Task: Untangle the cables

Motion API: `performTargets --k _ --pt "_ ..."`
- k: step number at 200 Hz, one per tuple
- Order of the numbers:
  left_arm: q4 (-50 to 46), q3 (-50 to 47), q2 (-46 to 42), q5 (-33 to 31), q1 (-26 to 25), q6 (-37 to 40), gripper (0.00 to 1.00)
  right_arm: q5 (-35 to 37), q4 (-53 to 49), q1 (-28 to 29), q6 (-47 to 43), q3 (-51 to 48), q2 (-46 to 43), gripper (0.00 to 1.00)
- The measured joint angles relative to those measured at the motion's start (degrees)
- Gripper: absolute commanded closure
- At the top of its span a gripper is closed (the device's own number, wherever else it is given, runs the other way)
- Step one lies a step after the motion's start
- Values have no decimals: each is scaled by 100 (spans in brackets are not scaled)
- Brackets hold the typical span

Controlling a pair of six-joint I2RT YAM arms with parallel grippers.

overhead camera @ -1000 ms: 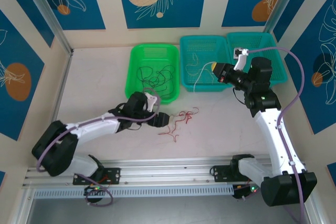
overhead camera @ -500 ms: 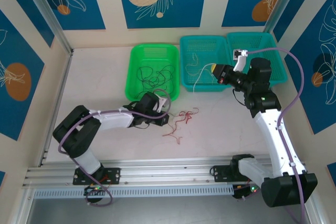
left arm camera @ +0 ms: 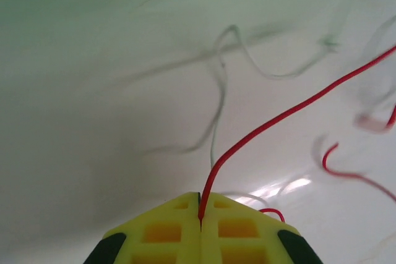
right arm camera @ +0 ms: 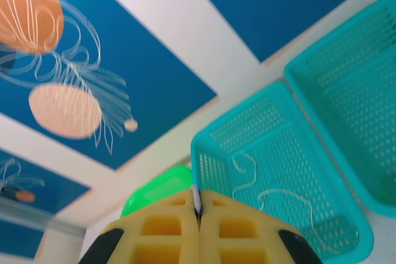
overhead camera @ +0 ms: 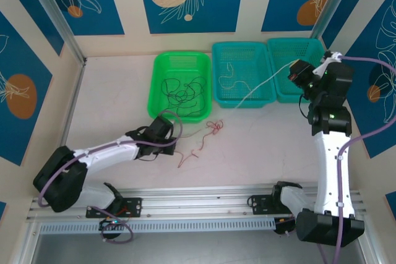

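The pale cable from my right gripper goes into the red cables [overhead camera: 215, 124]. My left gripper should pull its red cable back over the open table [overhead camera: 116, 125].
My left gripper [overhead camera: 175, 144] is low over the table, in front of the green basket, shut on a red cable [overhead camera: 199, 148]. In the left wrist view the red cable [left arm camera: 278, 119] leaves the closed yellow fingertips [left arm camera: 179, 230] of that gripper [left arm camera: 200, 212] and curves up to the right. My right gripper [overhead camera: 292, 71] is raised over the right teal basket, shut on a pale cable [overhead camera: 263, 85] that runs taut down to the table. In the right wrist view a short white end [right arm camera: 196, 198] sticks out of that shut gripper [right arm camera: 198, 209]. Black cables [overhead camera: 182, 89] lie in the green basket [overhead camera: 162, 60].
A middle teal basket [overhead camera: 219, 51] holds a curly whitish cable [overhead camera: 230, 73]; the same basket [right arm camera: 213, 153] with pale strands [right arm camera: 247, 171] appears in the right wrist view. A second teal basket [overhead camera: 309, 44] stands to its right. Walls enclose the table on three sides.
My left gripper has shut on the red cable and dragged it left and nearer. My right arm has swung right and up, stretching the pale cable up from the tangle on the table, across the middle teal basket.
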Motion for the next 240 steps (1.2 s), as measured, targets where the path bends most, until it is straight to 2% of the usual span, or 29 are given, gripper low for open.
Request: performTargets --k 54,112,150,172,216,240 --pt "-1143 -363 -940 -542 1351 -339 100 780 -52 -278 17 612 293 100" --pt "-1779 -612 -1377 -660 2544 -391 100 1049 -179 -350 -127 857 463 100" --pt "-1799 -789 -1547 -501 3550 -289 100 1193 -184 -605 -98 1067 531 100" --pt "-1799 -831 -1563 -398 3731 -260 100 1082 -173 -664 -70 1067 533 100" --pt "-1506 -890 -1843 138 3786 -33 99 232 280 -533 -61 1080 549 100" --pt "-1340 -918 -2179 382 3788 -28 98 -133 428 -385 -85 1401 730 100"
